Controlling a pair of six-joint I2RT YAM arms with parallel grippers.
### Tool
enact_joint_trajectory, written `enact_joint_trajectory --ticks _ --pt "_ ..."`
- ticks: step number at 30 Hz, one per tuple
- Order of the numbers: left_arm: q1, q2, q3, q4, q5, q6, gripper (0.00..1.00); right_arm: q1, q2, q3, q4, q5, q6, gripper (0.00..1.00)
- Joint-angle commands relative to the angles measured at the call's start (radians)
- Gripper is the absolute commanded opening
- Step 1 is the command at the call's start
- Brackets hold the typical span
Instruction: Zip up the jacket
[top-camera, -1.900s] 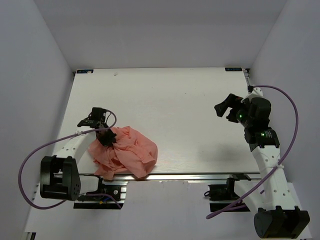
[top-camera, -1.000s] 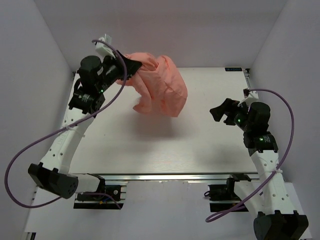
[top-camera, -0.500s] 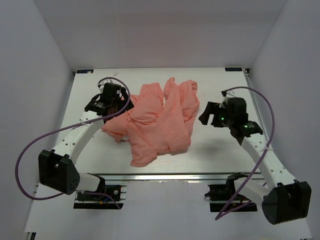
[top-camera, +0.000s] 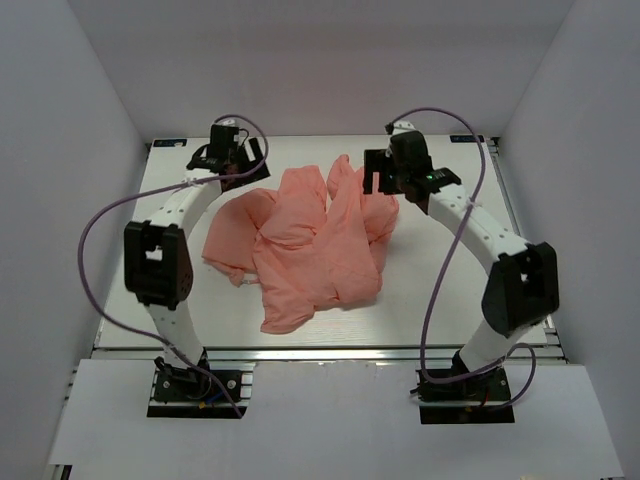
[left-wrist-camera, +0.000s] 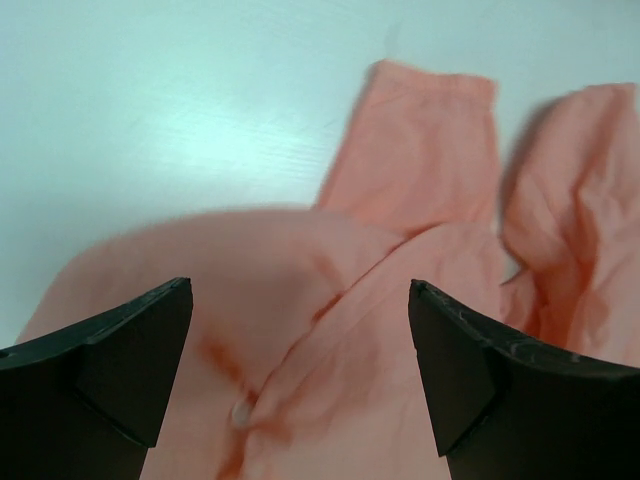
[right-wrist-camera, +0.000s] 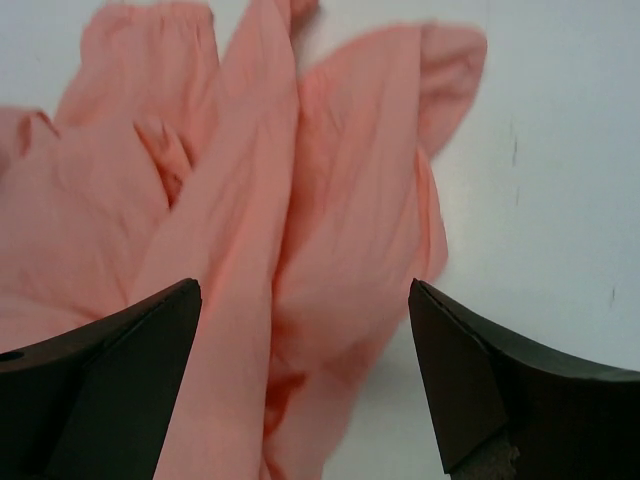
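The salmon-pink jacket (top-camera: 300, 256) is lying bunched up in loose, overlapping folds (top-camera: 338, 212), so I expect its cloth to spread out much wider when I pull it.
The salmon-pink jacket (top-camera: 305, 245) lies crumpled and wrinkled on the middle of the white table (top-camera: 450, 290), with folds and a sleeve end reaching toward the back. My left gripper (top-camera: 243, 172) hovers over its back-left edge, open, with only fabric (left-wrist-camera: 300, 300) below the jaws and a small pale spot (left-wrist-camera: 240, 411) on the cloth. My right gripper (top-camera: 377, 180) hangs open over the back-right folds (right-wrist-camera: 330, 200) and holds nothing. The black fingers (left-wrist-camera: 110, 370) (right-wrist-camera: 500, 380) stand far apart in both wrist views. No zipper shows clearly.
White walls close in the table on the left, back and right. Purple cables (top-camera: 100, 230) loop off both arms. Bare table surface (right-wrist-camera: 560, 150) shows to the right of the jacket and along the front edge (top-camera: 320, 348).
The left gripper lifted the jacket from the front left, dropped it on the middle of the table and opened. Both arms have since reached to the back, over the jacket's far edge.
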Motion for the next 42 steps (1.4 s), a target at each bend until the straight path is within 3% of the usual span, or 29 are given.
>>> enact_joint_trajectory --ticks 1,5,8,16,19,20,21,22,23,24,25,29,35,42 --pt "-0.014 0.156 0.228 0.109 0.291 0.211 0.98 0.009 0.162 0.178 0.076 0.047 -0.071 0.89" --pt "-0.042 0.405 0.534 -0.028 0.331 0.295 0.98 0.012 0.402 0.517 0.028 0.035 -0.099 0.89" --pt "-0.074 0.543 0.671 -0.06 0.299 0.319 0.98 0.015 0.56 0.643 -0.015 0.041 -0.08 0.88" --pt "-0.128 0.652 0.682 -0.03 0.309 0.319 0.98 0.016 0.697 0.667 -0.005 0.055 -0.034 0.82" --pt "-0.14 0.652 0.641 -0.001 0.314 0.32 0.97 0.018 0.679 0.624 0.027 0.049 -0.042 0.55" --pt "-0.143 0.65 0.63 0.013 0.314 0.319 0.84 0.016 0.671 0.608 0.044 0.049 -0.051 0.37" --pt "-0.148 0.652 0.622 0.019 0.313 0.316 0.7 0.016 0.666 0.598 0.075 0.044 -0.059 0.3" --pt "-0.148 0.652 0.618 0.024 0.31 0.302 0.54 0.016 0.654 0.591 0.081 0.037 -0.063 0.13" --pt "-0.148 0.655 0.616 0.026 0.299 0.287 0.29 0.016 0.646 0.594 0.083 0.034 -0.071 0.03" --pt "-0.148 0.655 0.622 0.023 0.288 0.27 0.0 0.016 0.63 0.601 0.083 0.028 -0.086 0.0" --pt "-0.148 0.651 0.618 0.024 0.293 0.27 0.0 0.016 0.617 0.601 0.087 0.027 -0.091 0.0" --pt "-0.148 0.508 0.511 0.152 0.336 0.256 0.0 0.015 0.522 0.596 0.133 -0.018 -0.166 0.0" --pt "-0.148 0.094 0.288 0.347 0.156 0.213 0.0 0.012 0.266 0.527 0.259 -0.109 -0.237 0.0" --pt "-0.148 -0.343 0.17 0.381 -0.011 0.207 0.0 0.013 -0.076 0.467 0.337 -0.212 -0.296 0.0"
